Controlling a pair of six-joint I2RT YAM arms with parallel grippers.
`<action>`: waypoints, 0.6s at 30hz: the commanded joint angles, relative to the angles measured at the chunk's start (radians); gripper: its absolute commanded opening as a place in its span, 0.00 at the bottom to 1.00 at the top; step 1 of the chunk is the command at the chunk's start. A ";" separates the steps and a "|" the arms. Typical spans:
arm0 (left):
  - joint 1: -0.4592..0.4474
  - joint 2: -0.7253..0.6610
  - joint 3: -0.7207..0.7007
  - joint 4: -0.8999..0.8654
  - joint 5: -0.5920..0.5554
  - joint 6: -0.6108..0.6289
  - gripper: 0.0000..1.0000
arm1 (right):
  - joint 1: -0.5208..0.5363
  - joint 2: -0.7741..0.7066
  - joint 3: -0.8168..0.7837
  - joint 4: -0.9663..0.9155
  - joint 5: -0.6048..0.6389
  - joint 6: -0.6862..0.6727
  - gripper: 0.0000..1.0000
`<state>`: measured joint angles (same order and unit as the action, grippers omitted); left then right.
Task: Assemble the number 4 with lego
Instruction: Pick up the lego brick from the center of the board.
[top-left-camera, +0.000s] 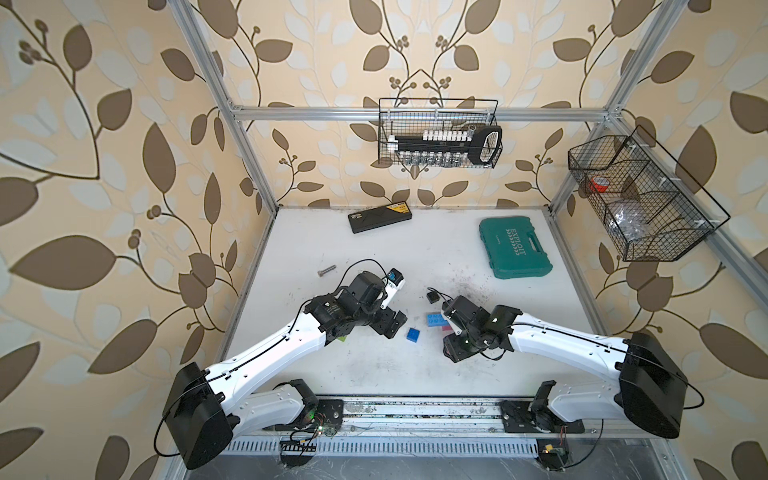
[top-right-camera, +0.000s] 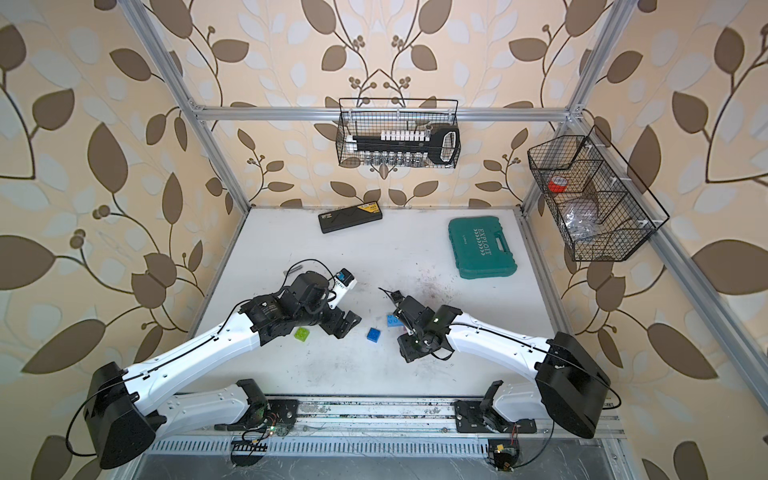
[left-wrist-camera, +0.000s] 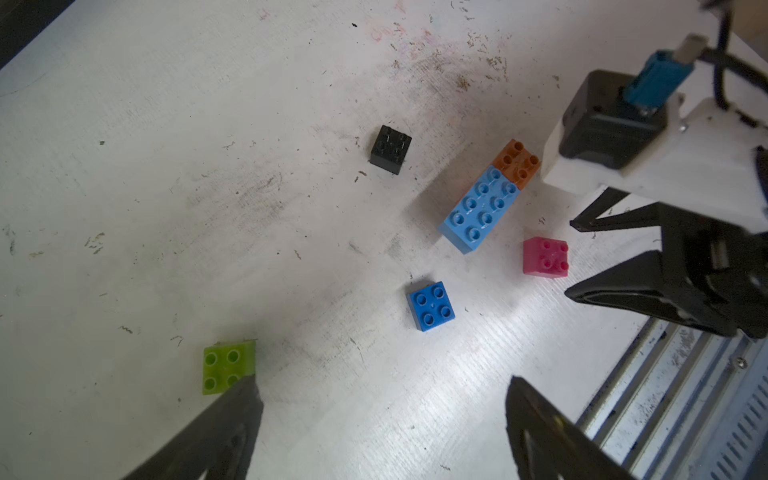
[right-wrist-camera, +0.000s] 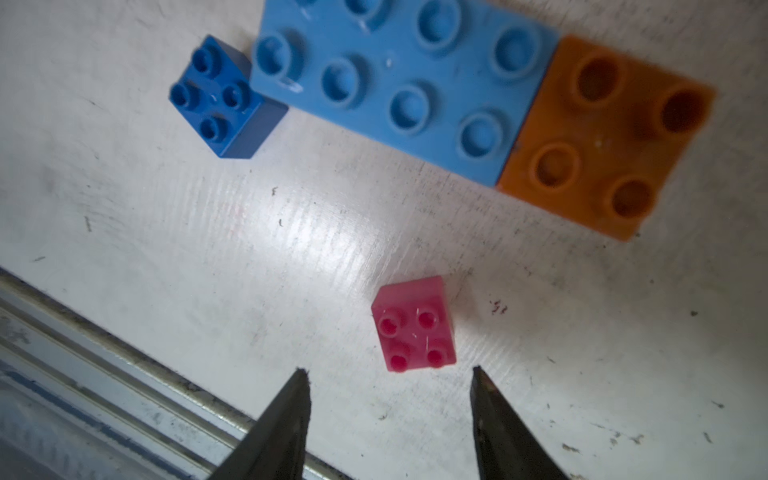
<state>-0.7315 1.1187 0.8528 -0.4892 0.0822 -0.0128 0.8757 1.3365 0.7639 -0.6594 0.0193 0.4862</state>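
Observation:
My left gripper is far from the pink brick (right-wrist-camera: 416, 329), so my right gripper should grab and bring it over the seam (right-wrist-camera: 528, 112) of the light blue and orange bricks.
Loose lego lies mid-table. A light blue brick (left-wrist-camera: 478, 208) has an orange brick (left-wrist-camera: 517, 160) joined to its end. Around them sit a black brick (left-wrist-camera: 390, 148), a dark blue brick (left-wrist-camera: 431, 305), a pink brick (right-wrist-camera: 415, 324) and a lime green brick (left-wrist-camera: 227, 368). My left gripper (left-wrist-camera: 382, 380) is open and empty, held well above the table. My right gripper (right-wrist-camera: 390, 371) is open, and the pink brick lies just beyond its tips, apart from them. In both top views the arms hide some bricks; the dark blue brick (top-left-camera: 412, 335) shows between them.
A teal tool case (top-left-camera: 515, 248) lies at the back right and a flat black box (top-left-camera: 380, 217) at the back. A bolt (top-left-camera: 327, 272) lies left of the left arm. Wire baskets (top-left-camera: 438, 133) hang on the frame. A metal rail (top-left-camera: 415, 409) runs along the table's front edge.

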 joint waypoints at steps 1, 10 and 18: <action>0.007 -0.002 -0.001 0.032 0.041 -0.024 0.93 | 0.022 0.014 -0.016 0.049 0.081 -0.034 0.64; 0.009 -0.007 -0.006 0.031 0.038 -0.026 0.95 | 0.030 0.096 -0.012 0.080 0.045 -0.044 0.69; 0.009 -0.011 -0.008 0.026 0.030 -0.027 0.96 | 0.052 0.127 -0.008 0.093 0.008 -0.018 0.64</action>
<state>-0.7315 1.1194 0.8474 -0.4805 0.1036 -0.0299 0.9100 1.4712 0.7582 -0.5762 0.0399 0.4526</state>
